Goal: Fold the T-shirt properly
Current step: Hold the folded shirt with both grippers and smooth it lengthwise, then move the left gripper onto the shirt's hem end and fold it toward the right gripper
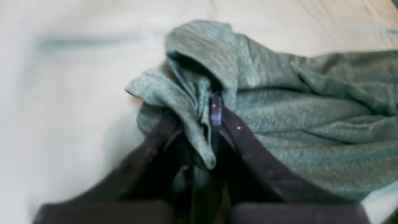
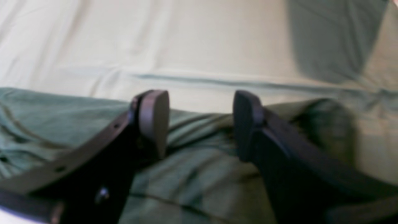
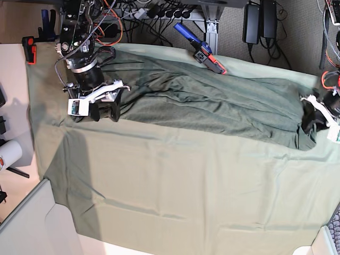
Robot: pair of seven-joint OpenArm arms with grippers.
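Observation:
The T-shirt is already stretched out to the bunched fold in the left gripper point(image 3: 306, 140), so the left gripper should bring that fold inward over the T-shirt's middle point(image 3: 219, 110).
The dark olive-green T-shirt point(image 3: 212, 101) lies stretched in a long wrinkled band across the back of the pale green tablecloth point(image 3: 186, 180). At its right end in the base view, my left gripper point(image 3: 309, 119) is shut on a bunched fold of the shirt. The left wrist view shows that fold of T-shirt point(image 1: 311, 118) pinched between the closed fingers of the left gripper point(image 1: 214, 109). My right gripper point(image 3: 105, 111) stands open at the shirt's other end. In the right wrist view the right gripper point(image 2: 199, 124) hovers just over the T-shirt point(image 2: 192, 174) edge, nothing between its pads.
A red and blue tool point(image 3: 202, 45) lies at the table's back edge, with cables and power bricks behind it. A red clamp point(image 3: 29, 48) sits at the back left corner. A white roll point(image 3: 8, 154) and a white panel point(image 3: 32, 223) stand off the table's left side.

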